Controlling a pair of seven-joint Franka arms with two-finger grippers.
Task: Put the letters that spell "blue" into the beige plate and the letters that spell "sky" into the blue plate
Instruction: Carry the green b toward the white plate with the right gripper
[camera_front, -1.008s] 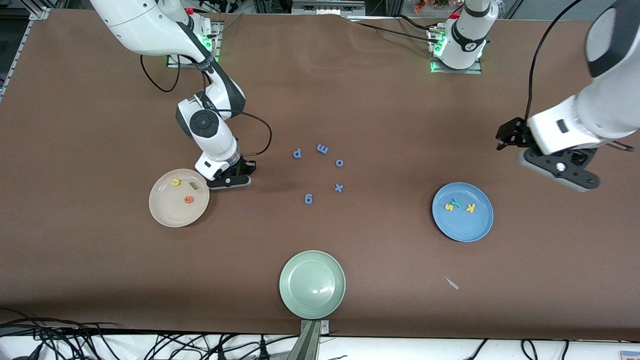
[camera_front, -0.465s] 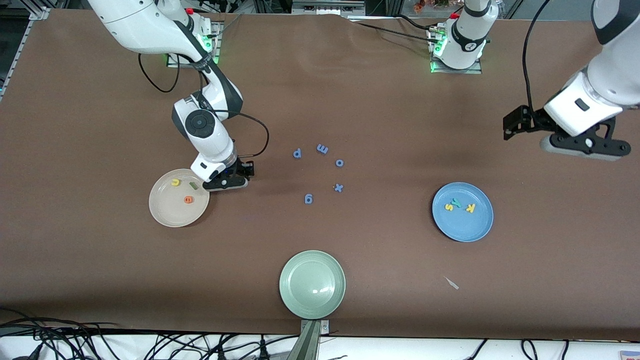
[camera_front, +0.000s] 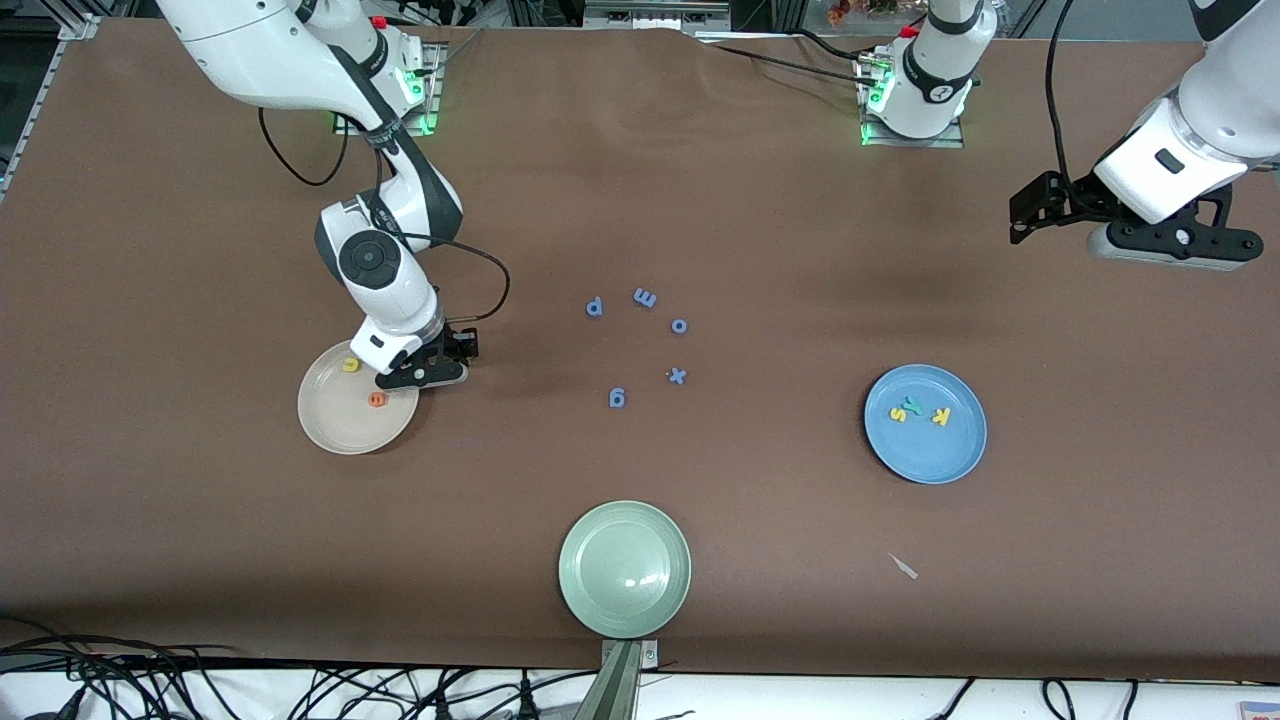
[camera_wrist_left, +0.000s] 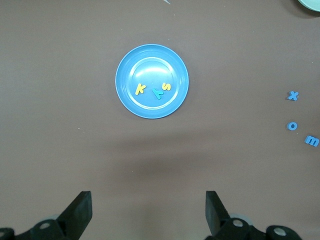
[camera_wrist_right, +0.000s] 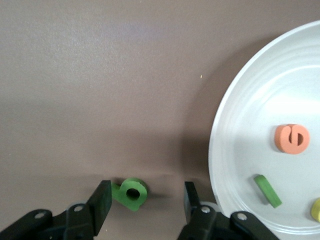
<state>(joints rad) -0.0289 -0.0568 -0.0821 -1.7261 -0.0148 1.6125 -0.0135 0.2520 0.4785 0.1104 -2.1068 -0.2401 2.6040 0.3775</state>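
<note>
Next, my right gripper shifts sideways, grabs the olive-green b and lifts it into the plate, because it is outside the beige plate's rim and against only one finger.
The beige plate holds the yellow u, the orange e and the green l. My right gripper hangs low at that plate's rim, open. The olive-green b leans against one finger, over the table just outside the rim, with a gap to the other finger. The blue plate holds the s, y and k. My left gripper waits, raised, open and empty.
Blue letters p, m, o, x and g lie mid-table. A pale green plate sits near the front camera's edge. A small pale scrap lies nearer the camera than the blue plate.
The right gripper slid toward the beige plate and its fingers spread apart around the b. The left arm pulled up and away from the blue plate.
</note>
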